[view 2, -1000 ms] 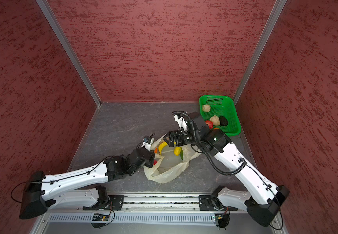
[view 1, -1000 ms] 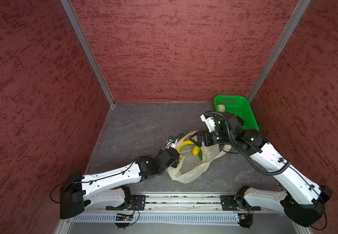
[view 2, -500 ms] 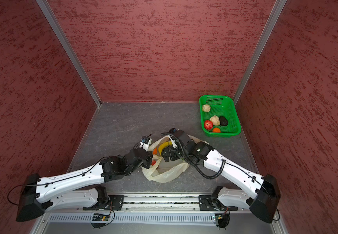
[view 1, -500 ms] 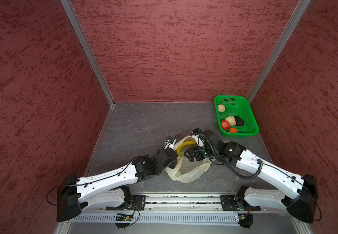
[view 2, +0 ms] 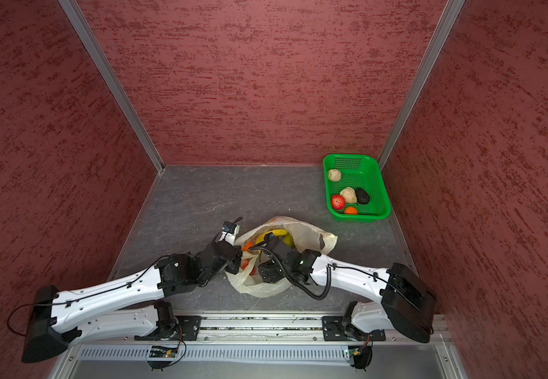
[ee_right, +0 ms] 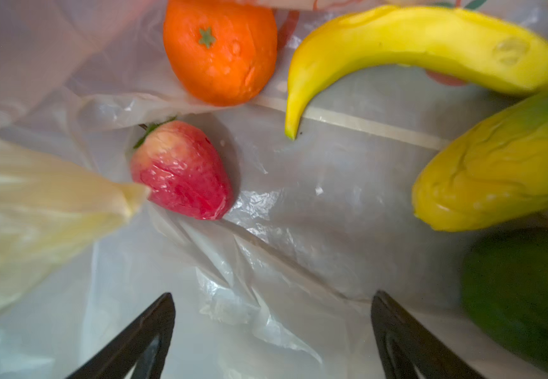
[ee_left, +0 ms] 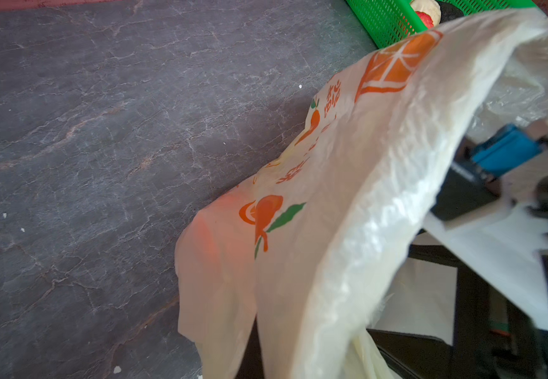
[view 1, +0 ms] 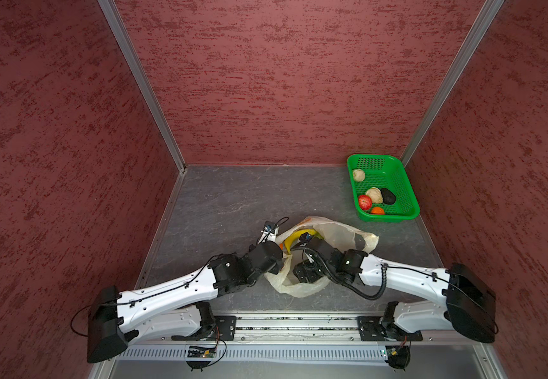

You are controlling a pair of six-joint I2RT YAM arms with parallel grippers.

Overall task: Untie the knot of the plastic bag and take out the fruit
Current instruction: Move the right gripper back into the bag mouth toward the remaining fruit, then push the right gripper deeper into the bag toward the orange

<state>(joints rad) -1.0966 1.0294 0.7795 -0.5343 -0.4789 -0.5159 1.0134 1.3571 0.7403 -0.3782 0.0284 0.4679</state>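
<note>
My right gripper's open fingers hover over empty plastic [ee_right: 274,322], short of the fruit, so my right gripper should reach toward the bag's far side and take the orange [ee_right: 221,53].
The pale-yellow plastic bag [view 1: 341,233] [view 2: 305,234] lies at front centre with its mouth held open; the knot is out of view. My left gripper [view 1: 275,262] is shut on the bag's left rim, and in the left wrist view the film [ee_left: 315,197] covers its fingers. My right gripper [ee_right: 271,298] is open inside the bag, over bare plastic. Ahead of it lie fruit: a red piece [ee_right: 180,170], an orange [ee_right: 220,49], a banana [ee_right: 413,42], a yellow-green mango [ee_right: 502,167] and a dark green piece [ee_right: 525,295].
A green mesh basket [view 1: 407,197] [view 2: 380,197] stands at the back right corner with two cream lumps, a red apple, an orange and a dark avocado in it. Red walls close in three sides; the arms' rail runs along the front.
My right arm has swung back from the basket side and dropped low, putting its open gripper into the bag. The left gripper has kept its hold on the rim.
</note>
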